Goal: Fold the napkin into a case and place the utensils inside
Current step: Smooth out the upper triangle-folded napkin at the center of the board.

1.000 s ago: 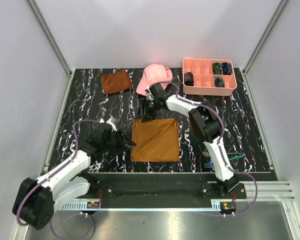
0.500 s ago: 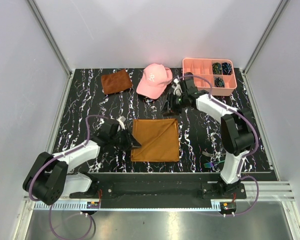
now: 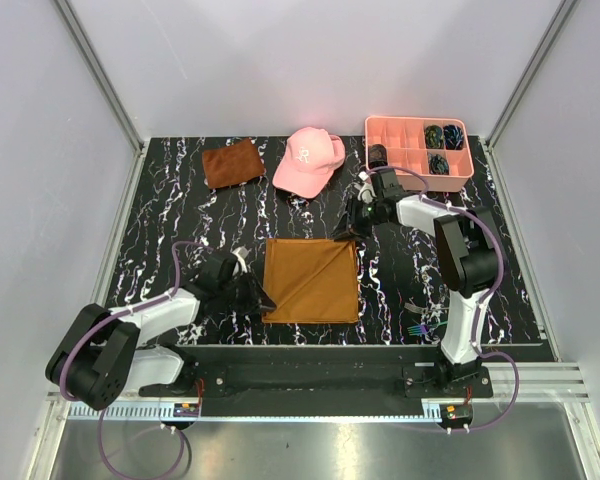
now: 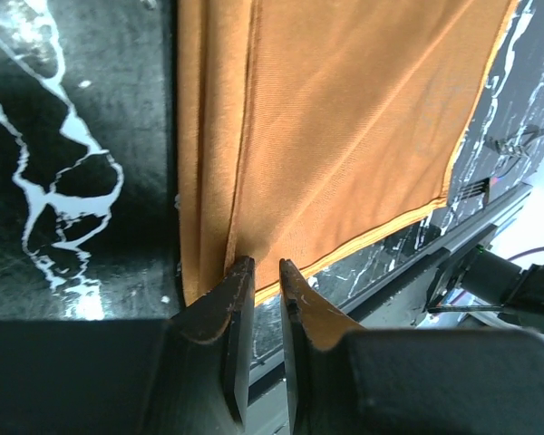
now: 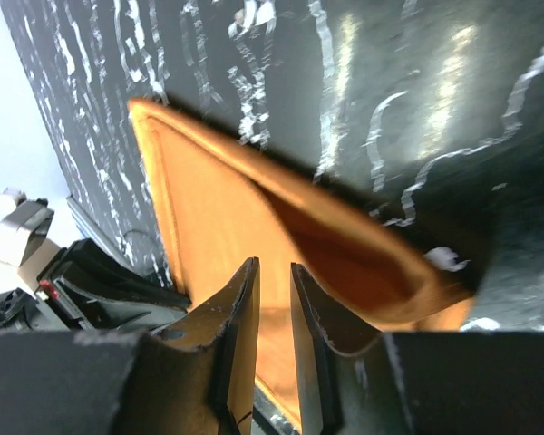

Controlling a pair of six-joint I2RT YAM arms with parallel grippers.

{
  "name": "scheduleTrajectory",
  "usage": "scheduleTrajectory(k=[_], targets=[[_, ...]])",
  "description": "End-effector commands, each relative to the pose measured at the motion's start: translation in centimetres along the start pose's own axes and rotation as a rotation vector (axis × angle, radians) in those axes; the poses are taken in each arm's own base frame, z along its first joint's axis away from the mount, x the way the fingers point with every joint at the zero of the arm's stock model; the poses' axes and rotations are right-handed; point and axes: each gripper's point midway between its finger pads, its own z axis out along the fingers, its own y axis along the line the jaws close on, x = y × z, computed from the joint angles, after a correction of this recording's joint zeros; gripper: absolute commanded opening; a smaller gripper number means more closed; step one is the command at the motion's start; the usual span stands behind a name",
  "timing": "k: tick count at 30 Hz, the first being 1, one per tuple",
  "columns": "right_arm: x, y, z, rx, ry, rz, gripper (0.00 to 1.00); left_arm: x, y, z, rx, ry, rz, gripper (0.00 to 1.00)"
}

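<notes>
My left gripper is at the napkin's near corner, and a slanting crease (image 3: 315, 273) runs across the napkin's upper layer. Next, the gripper leaves that corner and lines up the layers at the napkin's free far corner (image 3: 270, 242).
The orange-brown napkin (image 3: 310, 280) lies folded into a flat rectangle near the table's front middle. My left gripper (image 3: 257, 297) is at its near-left corner; in the left wrist view its jaws (image 4: 263, 276) are almost closed, just above the napkin's (image 4: 344, 118) corner edge, and creases run to the tips. My right gripper (image 3: 347, 230) is at the napkin's far-right corner, its jaws (image 5: 274, 265) nearly closed with cloth seen between them. A raised layer of napkin (image 5: 363, 263) gapes beside the right finger. The iridescent utensils (image 3: 418, 328) lie front right, and also show in the left wrist view (image 4: 512, 145).
A pink cap (image 3: 308, 160) lies behind the napkin. A smaller rust-brown cloth (image 3: 230, 162) lies at the back left. A pink compartment tray (image 3: 418, 176) with small dark items stands at the back right. The metal rail (image 3: 310, 375) runs along the front edge.
My right gripper swung from by the cap, near the napkin's far-left corner, rightward to its far-right corner. My left gripper shifted slightly nearer along the napkin's left edge.
</notes>
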Motion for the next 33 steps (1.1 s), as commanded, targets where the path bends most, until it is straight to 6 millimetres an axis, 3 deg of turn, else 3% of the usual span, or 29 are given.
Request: scheduleTrajectory(k=[1,11,17,19,21,25,29,32,33], targets=[[-0.7,-0.7,0.5,-0.033,-0.006,-0.035,0.28,-0.1,0.8,0.2,-0.023,-0.019,0.031,0.19],[-1.3,-3.9,2.0,-0.024,-0.011,-0.055,0.28,1.1,2.3,0.7,-0.04,0.002,0.01,0.17],[-2.0,-2.6,1.6,-0.064,-0.017,-0.073,0.3,1.3,2.1,0.3,-0.029,0.006,0.02,0.17],[-2.0,-2.1,1.0,-0.065,-0.023,-0.058,0.31,0.8,1.2,-0.3,-0.008,-0.015,0.035,0.26],[-2.0,-1.3,-0.2,-0.051,-0.036,-0.056,0.32,-0.3,-0.1,-1.1,-0.001,-0.051,0.052,0.38],[-2.4,0.1,-2.4,-0.018,-0.085,-0.07,0.43,-3.4,-2.7,-2.7,-0.002,-0.133,0.089,0.5],[-2.1,-0.8,-3.1,0.05,-0.094,-0.076,0.5,-7.4,-5.0,-3.6,0.001,-0.202,0.106,0.51],[-1.7,-1.6,-2.8,0.068,-0.082,-0.071,0.5,-9.8,-5.8,-3.0,-0.005,-0.218,0.107,0.49],[-1.3,-1.9,-2.6,0.074,-0.072,-0.069,0.5,-10.2,-5.2,-2.2,-0.027,-0.196,0.096,0.5]])
